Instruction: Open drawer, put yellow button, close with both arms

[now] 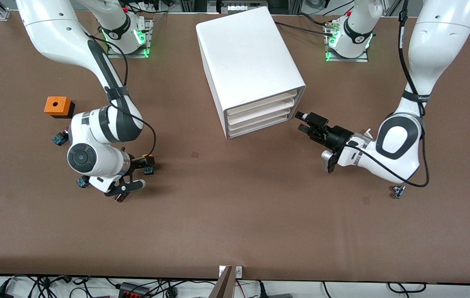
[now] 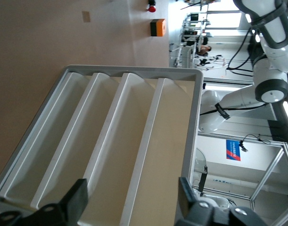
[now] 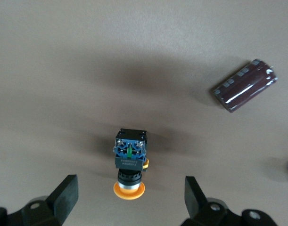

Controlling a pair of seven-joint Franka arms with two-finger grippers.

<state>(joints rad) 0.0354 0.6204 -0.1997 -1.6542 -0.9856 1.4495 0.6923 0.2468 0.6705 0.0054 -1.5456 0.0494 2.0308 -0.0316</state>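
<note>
I expect the drawer (image 1: 263, 104) to slide straight out and the white cabinet to stay in place when I pull the drawer, because straight gaps separate the stacked fronts (image 1: 261, 114).
The white cabinet (image 1: 251, 62) stands at the middle of the table with its stacked drawers shut; the bottommost drawer (image 1: 259, 127) (image 2: 45, 146) sits flush with the others. My left gripper (image 1: 302, 122) (image 2: 130, 200) is open and empty, just in front of the drawer fronts and not touching them. The yellow button (image 1: 148, 163) (image 3: 129, 162) lies on its side on the table toward the right arm's end. My right gripper (image 1: 139, 174) (image 3: 130, 197) is open, low over the table, with the button's cap between its spread fingertips and untouched.
A brown cylinder (image 1: 119, 198) (image 3: 245, 84) lies beside the right gripper. An orange box (image 1: 57, 106), a red-capped switch (image 1: 60, 138) and another switch (image 1: 82, 181) lie near the right arm. A small switch (image 1: 398, 191) lies under the left arm.
</note>
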